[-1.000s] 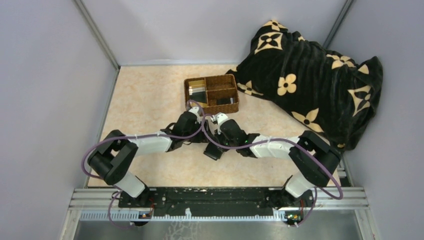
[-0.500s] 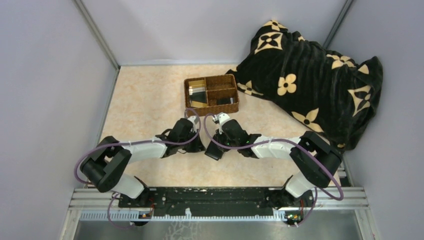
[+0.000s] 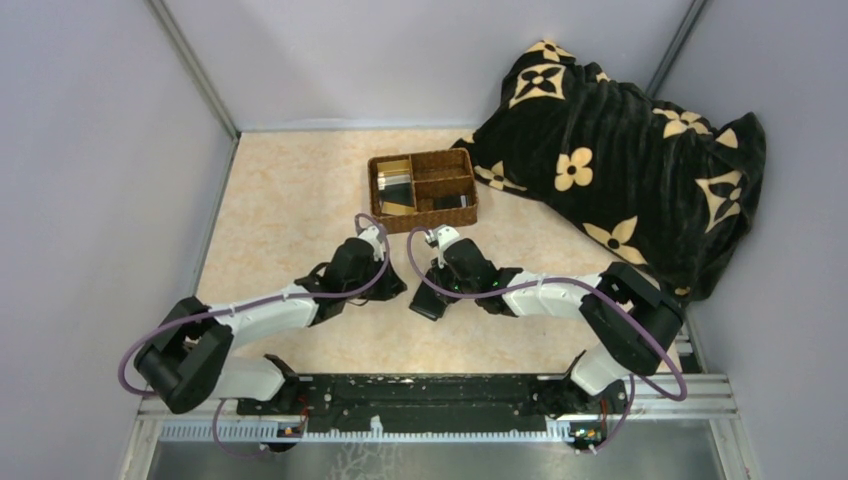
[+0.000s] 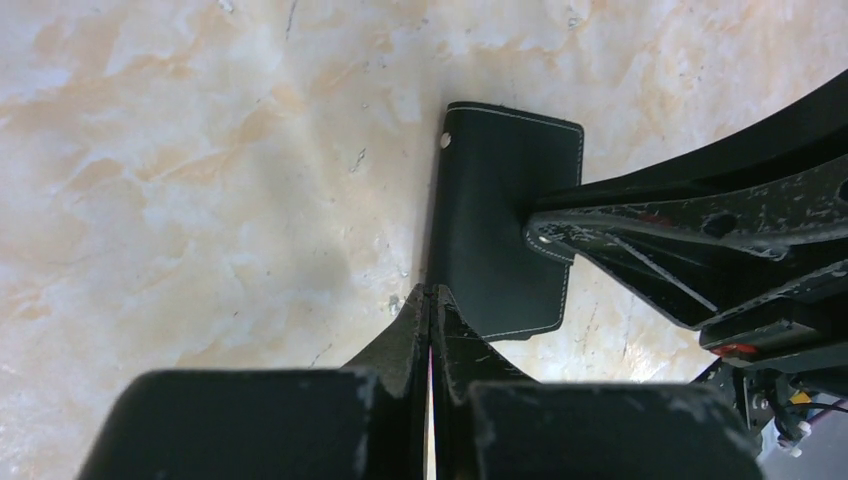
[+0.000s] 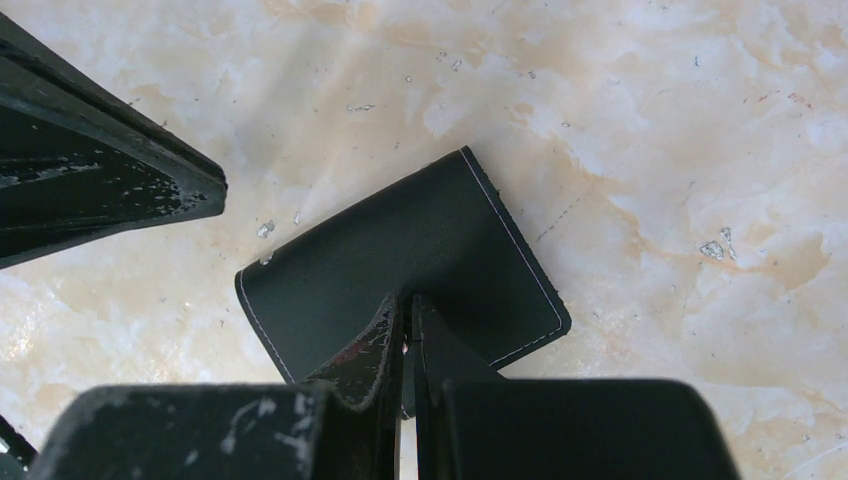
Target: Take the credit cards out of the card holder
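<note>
Next, I steady the card holder's folded side [image 4: 459,222] with my left gripper before my right gripper pulls the flap open, because my right gripper is pinching the card holder's closed flap [image 4: 551,250] while the card holder lies loose.
The card holder [image 5: 400,262] is a closed black stitched case lying on the marbled table [image 5: 650,130]. My right gripper [image 5: 407,302] is shut on its near edge, with a dark flap pinched between the fingers. In the left wrist view the card holder [image 4: 500,230] lies just ahead of my left gripper [image 4: 430,292], which is shut on nothing and sits next to the case. From above, the left gripper [image 3: 393,290] sits just to the left of the card holder [image 3: 426,303] and the right gripper is on it. Credit cards [image 3: 396,186], gold and grey, lie in the wicker tray [image 3: 424,156].
A black blanket with cream flowers [image 3: 620,150] is heaped at the back right, close to the tray. Grey walls close in the table on three sides. The left gripper's fingers [image 5: 110,175] reach into the right wrist view at upper left.
My left gripper has closed and drawn back from the card holder toward the near left, still close beside it. The right gripper and the holder have stayed put.
</note>
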`<state>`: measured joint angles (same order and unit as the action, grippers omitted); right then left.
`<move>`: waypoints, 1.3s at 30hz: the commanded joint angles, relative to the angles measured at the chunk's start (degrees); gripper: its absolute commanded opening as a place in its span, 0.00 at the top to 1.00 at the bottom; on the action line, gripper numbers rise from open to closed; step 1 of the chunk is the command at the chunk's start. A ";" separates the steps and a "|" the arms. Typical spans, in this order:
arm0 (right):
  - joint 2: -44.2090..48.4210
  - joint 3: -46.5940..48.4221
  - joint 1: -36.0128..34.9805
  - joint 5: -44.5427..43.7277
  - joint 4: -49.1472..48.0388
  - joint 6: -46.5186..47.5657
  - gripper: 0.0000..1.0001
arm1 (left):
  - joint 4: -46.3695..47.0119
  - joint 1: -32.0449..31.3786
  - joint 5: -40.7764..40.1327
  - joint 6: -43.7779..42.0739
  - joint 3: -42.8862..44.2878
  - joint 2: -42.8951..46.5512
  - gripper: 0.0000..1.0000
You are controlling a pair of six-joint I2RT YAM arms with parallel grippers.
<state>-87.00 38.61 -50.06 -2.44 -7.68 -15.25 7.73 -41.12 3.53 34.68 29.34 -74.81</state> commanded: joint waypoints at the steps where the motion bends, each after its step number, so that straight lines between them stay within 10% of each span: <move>1: 0.56 0.19 0.18 1.09 -2.27 -0.27 1.00 | 5.75 -0.18 3.70 -0.80 1.57 -2.71 1.00; 9: -0.11 -0.37 0.20 1.20 -2.46 -0.21 1.00 | 19.16 -0.18 10.60 1.99 1.80 -9.82 1.00; 39: 0.66 -0.29 0.18 1.56 -1.09 -0.14 1.00 | 12.42 -0.28 8.47 0.77 6.16 -25.45 1.00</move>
<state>-87.09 38.61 -49.69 -2.66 -7.25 -15.16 27.83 -40.77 15.62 36.45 34.94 -96.12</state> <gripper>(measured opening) 0.025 0.005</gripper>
